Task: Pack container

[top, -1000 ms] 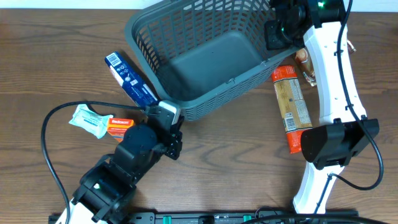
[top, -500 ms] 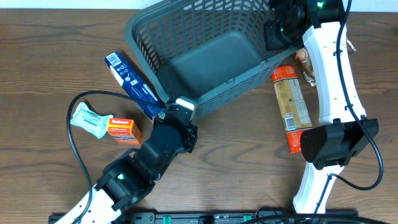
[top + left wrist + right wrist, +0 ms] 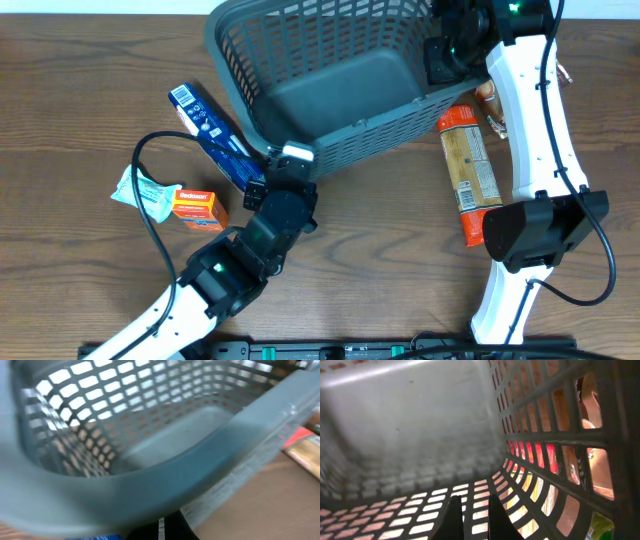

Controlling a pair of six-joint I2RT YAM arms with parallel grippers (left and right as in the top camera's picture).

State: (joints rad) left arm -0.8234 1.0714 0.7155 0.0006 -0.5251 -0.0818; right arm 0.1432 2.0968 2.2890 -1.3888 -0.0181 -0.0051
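Observation:
The container lies slanted and the robot's right gripper is inside the container's end, so the robot should straighten the container first and then push that end from the outside.
The container, a big dark grey lattice basket, lies slanted at the top middle of the table. My left gripper is shut and pressed against the container's near wall, just under the rolled rim. Only a dark bit of the left gripper shows at the bottom of the left wrist view. My right gripper is at the container's right wall. Its fingers are shut on nothing inside the container, above the solid floor.
A blue box lies left of the container, beside my left arm. An orange box and a white-green packet lie further left. A long orange package and a brown item lie right of the container, under my right arm.
My left arm swung right and forward up to the container's near wall. The container's near-left corner shifted away from me. The right gripper stayed put.

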